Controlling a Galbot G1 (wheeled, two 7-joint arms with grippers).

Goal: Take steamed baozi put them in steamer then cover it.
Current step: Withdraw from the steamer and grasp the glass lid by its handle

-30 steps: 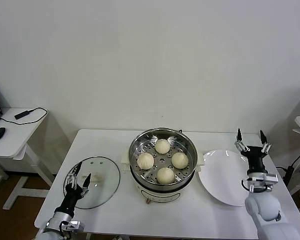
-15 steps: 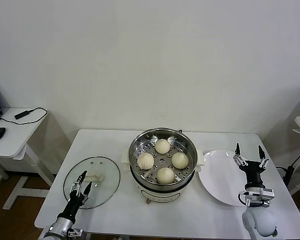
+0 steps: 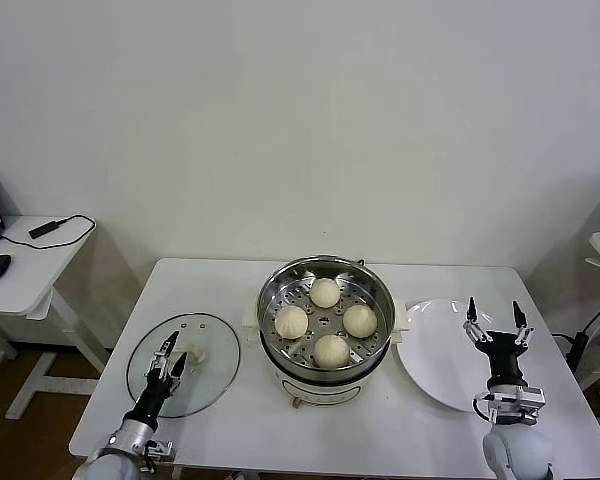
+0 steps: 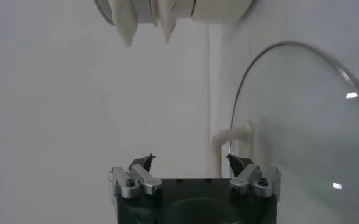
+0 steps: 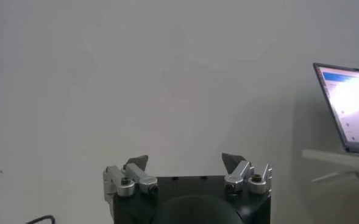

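Note:
The lid's white knob (image 3: 197, 354) is lined up with the gap between my left gripper's open fingers. So I go on forward before they close on its bar (image 4: 217, 155).
The steamer (image 3: 325, 388), a shiny steel pot on a white base, stands uncovered at the table's middle. Several cream-white baozi (image 3: 324, 292) lie on its perforated tray. To its left the clear glass lid (image 3: 205, 335) lies flat on the table. My left gripper (image 3: 170, 352) is open over the lid, close to its white knob (image 3: 196, 354), holding nothing. In the left wrist view the open left gripper (image 4: 191, 161) points at the knob (image 4: 223, 143), beside the lid (image 4: 301, 122). My right gripper (image 3: 493, 312) stands open and empty over the white plate (image 3: 435, 350).
The white table (image 3: 230, 430) carries the lid, steamer and plate in a row. A low side desk (image 3: 20, 270) with a mouse and a cable stands at far left. The right wrist view shows the right gripper (image 5: 184, 161) facing a bare wall, with a laptop (image 5: 350, 103) at one side.
My right gripper has sunk lower and drawn back toward me over the plate. My left arm has sunk lower too, its gripper staying by the lid's knob. Both remain open.

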